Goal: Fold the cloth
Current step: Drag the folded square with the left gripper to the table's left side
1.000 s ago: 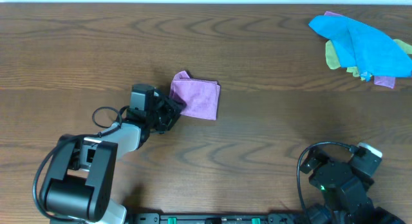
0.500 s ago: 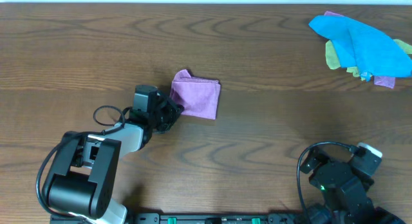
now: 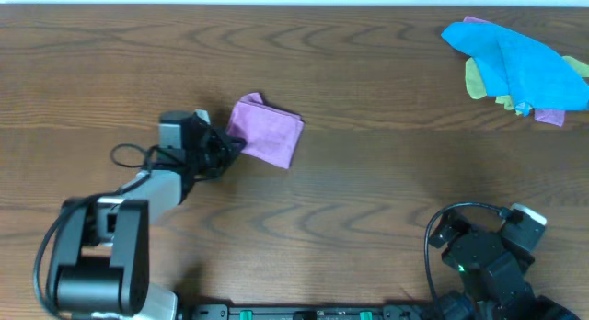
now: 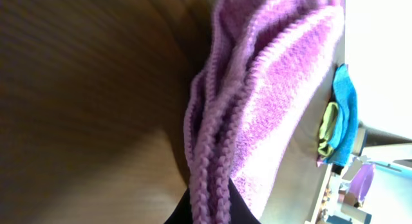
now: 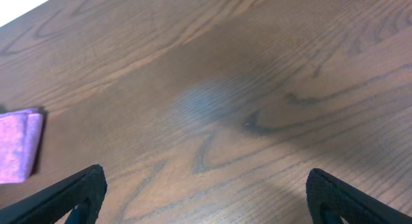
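My left gripper is holding the folded lilac cloth's stacked layers together in its fingers. It should keep pulling the cloth to the clear wood beside it and let go there.
The lilac cloth lies folded into a small rectangle on the wooden table, left of centre. My left gripper is shut on the cloth's left edge. In the left wrist view the cloth's stacked folded layers run up the middle, with bare table at the left, and its edge runs between my black fingertips. The cloth also shows at the left edge of the right wrist view. My right gripper is open and empty, high over bare table at the front right, its arm near the table's front edge.
A pile of other cloths lies at the back right corner: a bright blue one over a yellow-green one and a bit of purple. The wooden table spans the view.
My left gripper has pulled the folded cloth to the left and slightly away, rotating it a little. The right arm has not moved.
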Action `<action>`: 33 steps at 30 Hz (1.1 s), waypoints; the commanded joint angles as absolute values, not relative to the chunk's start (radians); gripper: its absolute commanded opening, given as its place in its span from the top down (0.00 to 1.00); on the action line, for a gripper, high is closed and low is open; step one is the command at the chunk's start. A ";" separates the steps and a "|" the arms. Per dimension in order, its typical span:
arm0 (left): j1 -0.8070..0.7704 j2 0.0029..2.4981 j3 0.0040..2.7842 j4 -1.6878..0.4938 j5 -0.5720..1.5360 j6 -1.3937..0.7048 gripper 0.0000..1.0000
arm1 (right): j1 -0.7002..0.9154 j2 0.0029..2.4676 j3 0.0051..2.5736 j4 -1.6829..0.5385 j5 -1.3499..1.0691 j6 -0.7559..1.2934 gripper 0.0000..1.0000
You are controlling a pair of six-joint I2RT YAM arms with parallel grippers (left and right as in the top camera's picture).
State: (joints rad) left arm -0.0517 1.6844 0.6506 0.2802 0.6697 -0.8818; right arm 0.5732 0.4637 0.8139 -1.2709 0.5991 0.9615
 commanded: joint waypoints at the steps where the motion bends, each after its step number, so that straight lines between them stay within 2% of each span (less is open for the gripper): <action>1: 0.006 1.599 0.693 0.202 0.707 -0.776 0.94 | 0.569 0.461 0.809 -1.272 0.616 0.976 0.01; 9: 0.167 1.459 0.751 -0.113 0.707 -0.585 0.94 | 0.569 0.461 0.809 -1.272 0.616 0.976 0.01; 15: 0.304 1.415 0.759 -0.262 0.712 -0.479 0.94 | 0.569 0.461 0.809 -1.272 0.616 0.976 0.01; 24: 0.463 1.411 0.802 -0.423 0.707 -0.311 0.94 | 0.569 0.461 0.809 -1.272 0.616 0.976 0.01; 33: 0.636 1.411 0.809 -0.437 0.704 -0.278 0.94 | 0.569 0.461 0.809 -1.272 0.616 0.976 0.01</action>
